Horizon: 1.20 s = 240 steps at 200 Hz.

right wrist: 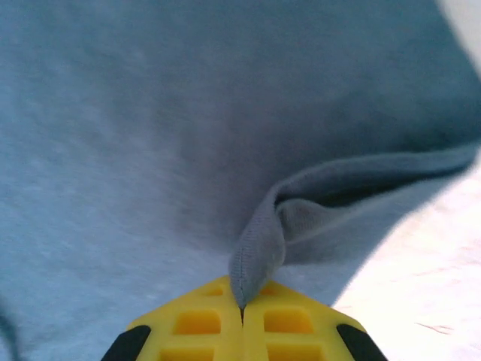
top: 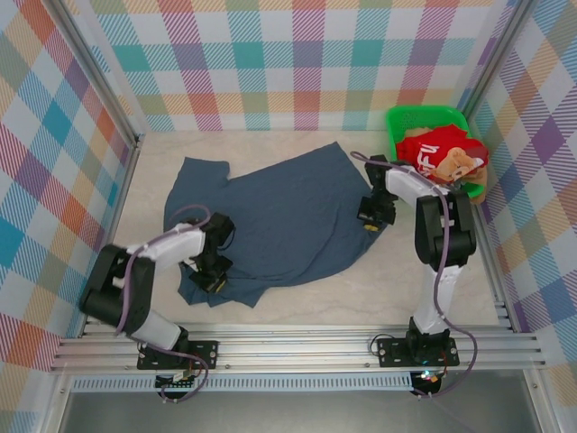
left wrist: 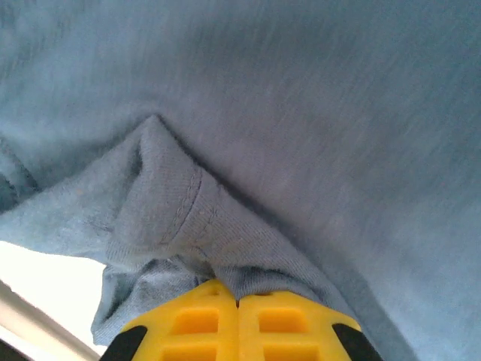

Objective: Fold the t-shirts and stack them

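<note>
The near sleeve (left wrist: 161, 210) is bunched up at the left gripper's fingers, so the robot's left gripper needs to straighten the cloth, open and pull the sleeve's edge (top: 253, 301) out flat before it folds.
A dark slate-blue t-shirt (top: 279, 216) lies spread and rumpled across the middle of the table. My left gripper (top: 213, 267) is at the shirt's near left edge; its yellow jaws are shut on a bunched fold of the blue cloth (left wrist: 225, 248). My right gripper (top: 370, 216) is at the shirt's right edge, its jaws shut on a pinched ridge of the hem (right wrist: 259, 248). A red t-shirt with white lettering (top: 435, 155) sits crumpled in the basket, with an orange-tan printed piece (top: 462, 164) beside it.
A green plastic basket (top: 424, 115) stands at the far right corner against the checked wall. Pale bare tabletop (top: 406, 289) shows right of and in front of the blue shirt. Aluminium rails run along the near edge (top: 297, 347).
</note>
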Tool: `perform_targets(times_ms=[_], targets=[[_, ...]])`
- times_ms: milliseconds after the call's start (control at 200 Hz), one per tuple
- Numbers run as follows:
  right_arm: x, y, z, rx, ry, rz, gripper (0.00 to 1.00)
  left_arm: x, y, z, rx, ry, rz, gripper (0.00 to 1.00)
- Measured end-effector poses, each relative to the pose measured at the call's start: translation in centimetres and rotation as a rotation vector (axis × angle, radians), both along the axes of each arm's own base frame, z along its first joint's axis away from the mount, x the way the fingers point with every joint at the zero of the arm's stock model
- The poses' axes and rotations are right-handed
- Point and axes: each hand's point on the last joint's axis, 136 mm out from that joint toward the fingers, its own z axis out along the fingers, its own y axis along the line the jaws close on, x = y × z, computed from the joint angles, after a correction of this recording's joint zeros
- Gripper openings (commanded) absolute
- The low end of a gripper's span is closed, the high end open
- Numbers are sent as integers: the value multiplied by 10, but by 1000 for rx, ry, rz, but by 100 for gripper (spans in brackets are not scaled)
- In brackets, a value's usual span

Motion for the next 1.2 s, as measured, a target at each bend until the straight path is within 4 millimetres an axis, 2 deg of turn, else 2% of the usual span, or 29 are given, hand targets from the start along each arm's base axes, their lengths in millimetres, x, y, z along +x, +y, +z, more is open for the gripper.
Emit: perform_targets(times_ms=[140, 225, 360, 475, 530, 575, 635, 670, 765, 830, 920, 990, 1060, 1200], targets=[[22, 19, -2, 45, 13, 5, 0, 40, 17, 0, 19, 68, 42, 0], [41, 25, -3, 61, 10, -2, 0, 76, 29, 1, 41, 77, 36, 0], [80, 38, -3, 88, -20, -12, 0, 151, 45, 4, 50, 21, 13, 0], [108, 45, -5, 107, -48, -34, 0, 235, 62, 10, 77, -132, -23, 0], [115, 48, -3, 113, -58, -45, 0, 261, 68, 12, 93, -196, -38, 0], [115, 48, -2, 111, -58, -51, 0, 270, 71, 14, 106, -224, -50, 0], [108, 49, 0, 111, -52, -54, 0, 265, 73, 14, 120, -227, -60, 0], [99, 48, 1, 109, -42, -59, 0, 255, 74, 14, 119, -219, -61, 0], [68, 45, 8, 103, -7, -67, 0, 201, 71, 22, 98, -174, -47, 0], [50, 43, 18, 103, -5, -62, 0, 162, 66, 38, 74, -166, -35, 0], [36, 40, 31, 102, -21, -57, 0, 126, 55, 67, 35, -220, -31, 0], [32, 39, 36, 100, -36, -50, 0, 102, 47, 80, 0, -254, -27, 0], [30, 37, 32, 93, -35, -47, 0, 76, 41, 81, -33, -251, -25, 0], [17, 29, 14, 56, 3, -34, 0, 25, 34, 62, -68, -168, -9, 0]])
